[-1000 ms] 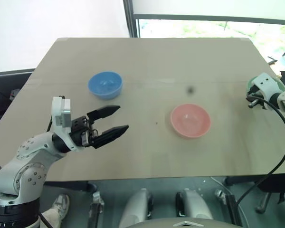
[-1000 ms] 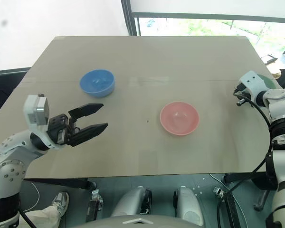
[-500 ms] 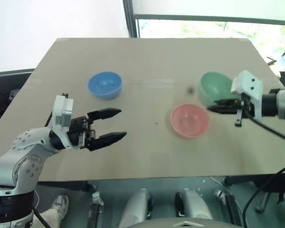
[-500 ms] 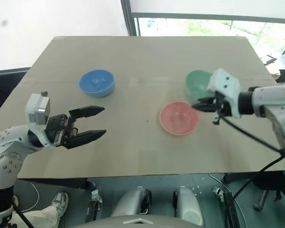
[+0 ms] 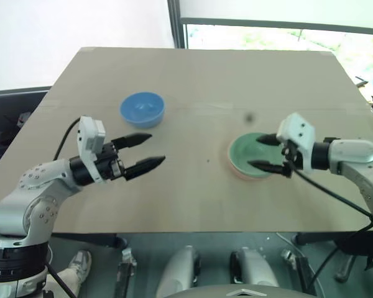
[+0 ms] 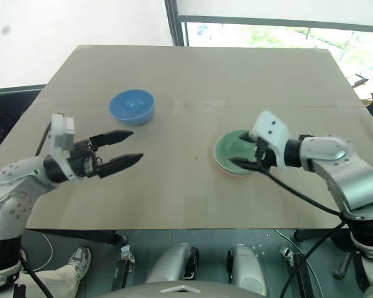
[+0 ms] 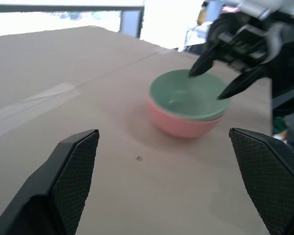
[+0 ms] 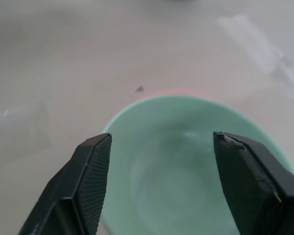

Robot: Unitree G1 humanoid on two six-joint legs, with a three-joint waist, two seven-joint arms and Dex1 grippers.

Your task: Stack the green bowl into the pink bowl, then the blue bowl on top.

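My right gripper is hanging over the green bowl (image 5: 246,151), where the blue bowl has to go. It should move back out of the way while my left gripper grabs the blue bowl's rim (image 5: 161,110).
The green bowl (image 5: 247,153) sits nested inside the pink bowl (image 7: 183,124), right of the table's middle; just a pink rim shows under it. My right gripper (image 5: 263,153) hangs over the green bowl's right side, open, its fingers (image 8: 90,171) apart from the bowl and holding nothing. The blue bowl (image 5: 142,109) rests upright at the far left of the table. My left gripper (image 5: 147,151) is open and empty over the table, in front of the blue bowl and pointing toward the stacked bowls.
The tan table (image 5: 199,81) has a small dark speck (image 5: 249,117) left of the stacked bowls and a strip of clear tape across its middle. A window runs along the far edge.
My right gripper swung in from the table's right edge with the green bowl, set it into the pink bowl and opened. My left gripper moved slightly forward.
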